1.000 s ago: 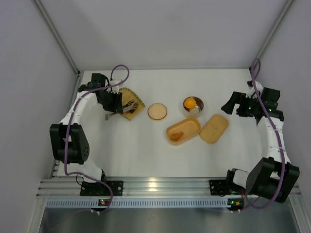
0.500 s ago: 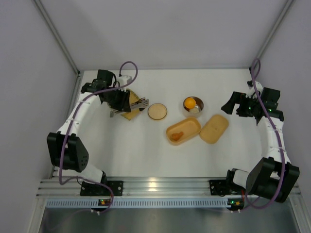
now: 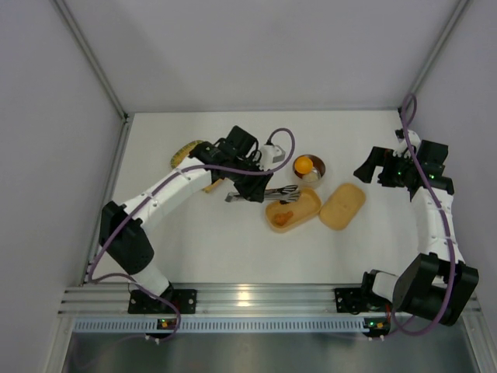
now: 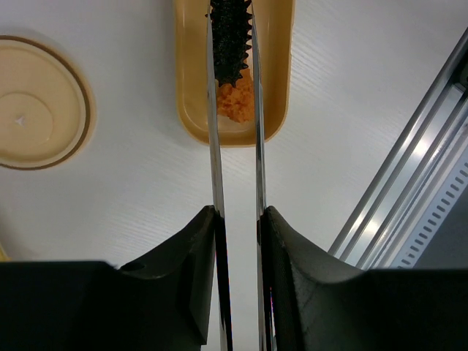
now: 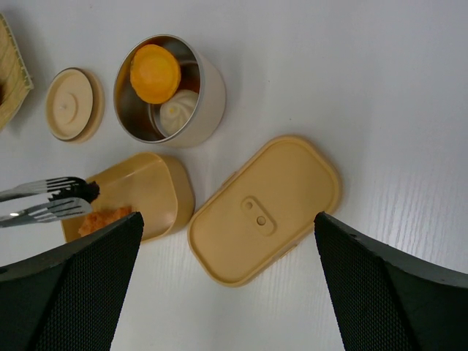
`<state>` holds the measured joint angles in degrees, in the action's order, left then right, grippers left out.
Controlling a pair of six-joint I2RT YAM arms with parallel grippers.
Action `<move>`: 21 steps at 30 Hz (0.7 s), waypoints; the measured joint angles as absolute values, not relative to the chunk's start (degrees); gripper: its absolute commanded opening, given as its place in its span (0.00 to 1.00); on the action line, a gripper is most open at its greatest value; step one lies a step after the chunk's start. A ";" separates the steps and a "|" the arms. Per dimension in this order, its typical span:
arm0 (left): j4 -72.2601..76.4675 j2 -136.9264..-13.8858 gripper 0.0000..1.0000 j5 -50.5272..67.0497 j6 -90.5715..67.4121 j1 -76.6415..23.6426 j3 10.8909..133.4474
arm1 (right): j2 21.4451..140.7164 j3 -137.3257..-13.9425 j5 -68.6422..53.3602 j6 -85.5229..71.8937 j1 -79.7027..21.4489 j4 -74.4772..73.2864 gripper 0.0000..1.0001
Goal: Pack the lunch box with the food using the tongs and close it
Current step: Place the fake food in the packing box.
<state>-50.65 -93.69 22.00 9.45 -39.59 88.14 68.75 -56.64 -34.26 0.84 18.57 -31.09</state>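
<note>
The lunch box has a free bottom next to the orange food piece, so my left gripper should keep lowering the dark piece there until it is inside the lunch box's rim.
The tan-orange lunch box lies open mid-table with an orange food piece inside. Its flat lid rests just to its right, also seen in the right wrist view. My left gripper is shut on the silver tongs, both arms pressed between its fingers. The tong tips pinch a dark, spiky food piece over the box's near end. My right gripper hangs open and empty to the right, above the lid.
A round steel bowl behind the box holds an orange piece and a pale one. Its round tan lid lies left of the box. A woven yellow tray sits at the back left.
My left arm swung right from the woven tray to the lunch box, carrying the tongs with the dark piece. The right arm stayed still.
</note>
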 measured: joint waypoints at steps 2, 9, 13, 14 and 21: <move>-50.09 -96.23 0.00 21.65 8.86 -40.88 88.66 | 68.60 -56.64 -34.17 0.84 18.57 -31.11 0.99; -48.69 -101.16 0.02 21.58 7.22 -43.64 88.86 | 68.60 -56.64 -34.13 0.86 18.55 -31.20 0.99; -48.23 -102.78 0.04 21.93 6.66 -44.21 89.73 | 68.60 -56.64 -34.15 0.86 18.57 -31.20 0.99; -48.01 -103.22 0.04 22.04 6.48 -44.25 89.93 | 68.60 -56.64 -34.15 0.86 18.57 -31.20 0.99; -47.48 -105.43 0.24 23.09 5.85 -44.25 91.15 | 68.60 -56.64 -34.15 1.02 18.55 -31.24 0.99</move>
